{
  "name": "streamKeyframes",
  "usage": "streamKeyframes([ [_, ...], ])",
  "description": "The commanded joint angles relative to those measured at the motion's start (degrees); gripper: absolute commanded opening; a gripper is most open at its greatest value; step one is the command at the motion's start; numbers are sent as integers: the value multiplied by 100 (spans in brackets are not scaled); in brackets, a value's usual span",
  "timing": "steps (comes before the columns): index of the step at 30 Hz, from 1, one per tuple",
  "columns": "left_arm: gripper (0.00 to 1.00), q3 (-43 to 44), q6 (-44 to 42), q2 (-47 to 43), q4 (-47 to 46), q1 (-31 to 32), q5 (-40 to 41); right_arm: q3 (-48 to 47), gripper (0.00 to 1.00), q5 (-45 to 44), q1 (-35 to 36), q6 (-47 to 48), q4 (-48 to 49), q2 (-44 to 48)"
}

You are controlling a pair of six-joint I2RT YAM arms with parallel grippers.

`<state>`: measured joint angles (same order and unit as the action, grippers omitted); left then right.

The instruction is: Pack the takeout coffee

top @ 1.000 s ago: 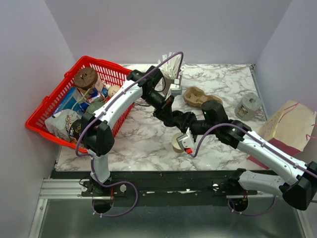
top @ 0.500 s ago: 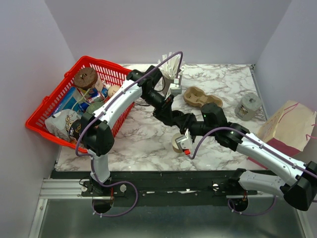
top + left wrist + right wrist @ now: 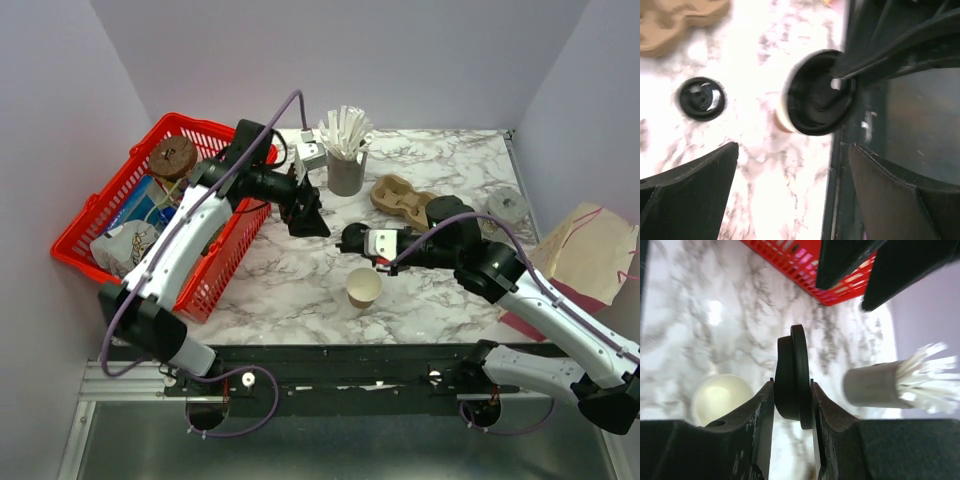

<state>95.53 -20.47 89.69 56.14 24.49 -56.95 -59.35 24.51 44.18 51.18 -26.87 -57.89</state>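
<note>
The robot's right gripper is holding the black lid on edge (image 3: 354, 238), so next the left gripper moves in close beside the paper cup (image 3: 363, 288) before the right gripper tips the lid flat.
The tan paper cup (image 3: 363, 287) stands upright and uncovered near the table's front edge, its pale inside showing in the right wrist view (image 3: 720, 397). My right gripper (image 3: 352, 240) hovers just behind it, shut on the round black lid (image 3: 792, 355), which stands on edge between the fingers. In the left wrist view the lid (image 3: 815, 100) is face-on with the cup's wall (image 3: 781, 120) peeking out behind it. My left gripper (image 3: 308, 218) hangs open and empty to the lid's left, its fingers wide apart (image 3: 795, 200).
A grey cup of white sticks (image 3: 346, 165) stands at the back, with the brown pulp carrier (image 3: 400, 197) to its right. The red basket (image 3: 215, 130) of goods fills the left side. A grey round item (image 3: 508, 205) and a tan paper bag (image 3: 585, 255) sit right. A small black disc (image 3: 702, 98) lies on the marble.
My left gripper has opened wide and drawn back toward the basket. The right gripper has risen a little and turned, leaving the cup in full view.
</note>
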Motion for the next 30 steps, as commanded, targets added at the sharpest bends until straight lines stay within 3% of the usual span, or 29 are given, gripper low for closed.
streamKeyframes([
  [1,99,-1535,1616,-1136,-3035,73,1906,-243,32,466,-6,-2451,-775,-82],
  [8,99,-2178,1783,-1357,-3293,223,1942,-331,32,1634,-945,-3165,-1021,-521],
  [16,99,-3136,1976,-1612,-3812,750,2258,-121,32,2821,-1447,-3931,-1101,-1039],
  [22,99,-3330,1748,-1534,-3689,1198,2311,-226,33,2945,-1597,-3931,-1408,-1514],
  [30,99,-3628,1810,-1428,-4032,1348,2127,-182,34,2981,-1790,-4037,-1488,-2051],
])
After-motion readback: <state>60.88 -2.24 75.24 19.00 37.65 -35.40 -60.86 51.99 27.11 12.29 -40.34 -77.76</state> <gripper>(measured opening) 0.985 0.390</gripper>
